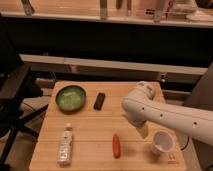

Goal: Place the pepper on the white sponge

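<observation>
I should expect the white sponge to be hidden behind my white arm, because the arm blocks the table beyond the pepper.
The pepper, slim and red-orange, lies on the wooden table near its front edge, a little right of centre. My white arm reaches in from the right. Its gripper hangs well above the table, just right of the pepper and slightly behind it, a short gap away. It is open and holds nothing. The white sponge is hidden from view; the arm covers the right part of the table.
A green bowl stands at the back left with a black block beside it. A long pale bottle-like package lies at the front left. A white cup stands at the front right, close to the gripper.
</observation>
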Robot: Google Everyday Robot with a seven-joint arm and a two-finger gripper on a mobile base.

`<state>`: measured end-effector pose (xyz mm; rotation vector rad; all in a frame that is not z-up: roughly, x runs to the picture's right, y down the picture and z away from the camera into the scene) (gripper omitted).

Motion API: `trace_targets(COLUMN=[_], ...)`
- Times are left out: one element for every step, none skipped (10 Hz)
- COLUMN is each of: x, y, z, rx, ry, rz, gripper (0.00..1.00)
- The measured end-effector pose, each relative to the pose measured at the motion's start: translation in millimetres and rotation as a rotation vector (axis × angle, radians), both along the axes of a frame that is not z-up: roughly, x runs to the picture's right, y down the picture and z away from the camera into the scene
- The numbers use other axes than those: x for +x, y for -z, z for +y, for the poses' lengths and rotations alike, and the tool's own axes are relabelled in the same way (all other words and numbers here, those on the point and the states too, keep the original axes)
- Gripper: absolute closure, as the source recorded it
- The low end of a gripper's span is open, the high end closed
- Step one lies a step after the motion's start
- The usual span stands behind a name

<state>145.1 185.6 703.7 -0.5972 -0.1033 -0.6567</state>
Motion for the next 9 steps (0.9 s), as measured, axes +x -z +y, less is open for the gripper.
trace_targets(x=[-0.9,-2.9,-9.0,-10.3,-10.8,-14.4,-17.6,-20.6,-24.2], y=[0.3,0.6,0.6,0.5,0.4,-0.7,-1.1,-1.5,-1.3], z=[1.6,2.9,3.8,4.4,5.8,6.7,6.9,7.6,9.2], rx=[-0.003,-0.005,-0.006,-0.008,-0.009,-0.011,-0.013,-0.016,-0.022], ry=[0.017,0.033,0.054,0.069,0.082,0.100,0.114,0.134,0.149], rz=[-0.011,-0.020,-0.035,-0.044,-0.052,-0.067,-0.078,-0.096,-0.112], gripper=[0.20,0.20,0.20,0.20,0.20,0.20,0.20,0.20,0.20])
